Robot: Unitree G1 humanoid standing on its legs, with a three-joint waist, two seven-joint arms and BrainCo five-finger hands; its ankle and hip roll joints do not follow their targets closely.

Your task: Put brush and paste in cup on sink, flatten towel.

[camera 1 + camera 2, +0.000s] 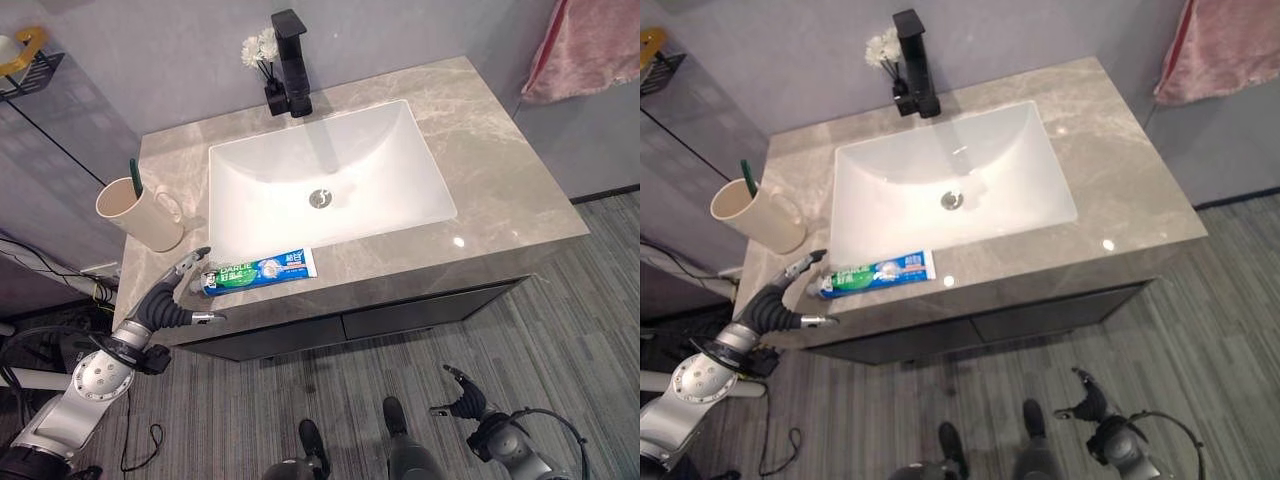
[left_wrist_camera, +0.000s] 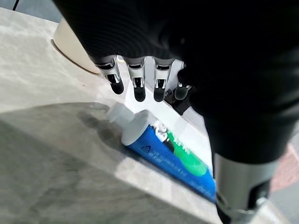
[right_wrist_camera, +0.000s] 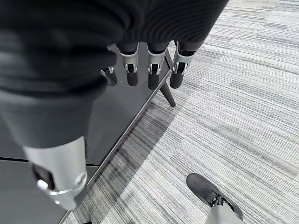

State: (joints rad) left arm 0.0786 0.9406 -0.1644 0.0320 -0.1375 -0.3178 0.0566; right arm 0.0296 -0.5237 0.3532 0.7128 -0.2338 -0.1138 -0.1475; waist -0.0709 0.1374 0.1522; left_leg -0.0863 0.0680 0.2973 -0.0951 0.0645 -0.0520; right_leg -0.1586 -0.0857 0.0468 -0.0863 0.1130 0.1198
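Note:
My gripper will lift the toothpaste tube by its cap end, and the flat tail (image 1: 310,263) should stay straight out, since the smooth, plump body (image 1: 252,273) shows a crease-free surface.
A blue and green toothpaste tube (image 1: 262,269) lies on the marble counter (image 1: 500,190) in front of the basin, white cap pointing left. My left hand (image 1: 178,292) hovers at the cap end, open, with straight fingers (image 2: 139,88) just above the tube (image 2: 163,149) and the thumb off to one side. A beige cup (image 1: 140,214) stands at the counter's left end with a green toothbrush (image 1: 134,176) upright in it. A pink towel (image 1: 587,48) hangs on the wall at the far right. My right hand (image 1: 463,396) hangs low by the cabinet front, open and holding nothing.
The white basin (image 1: 400,200) fills the counter's middle. A black tap (image 1: 291,58) and a small vase of white flowers (image 1: 262,52) stand behind it. A wire shelf (image 1: 25,62) hangs on the wall at the far left. Dark cabinet doors (image 1: 420,312) sit under the counter.

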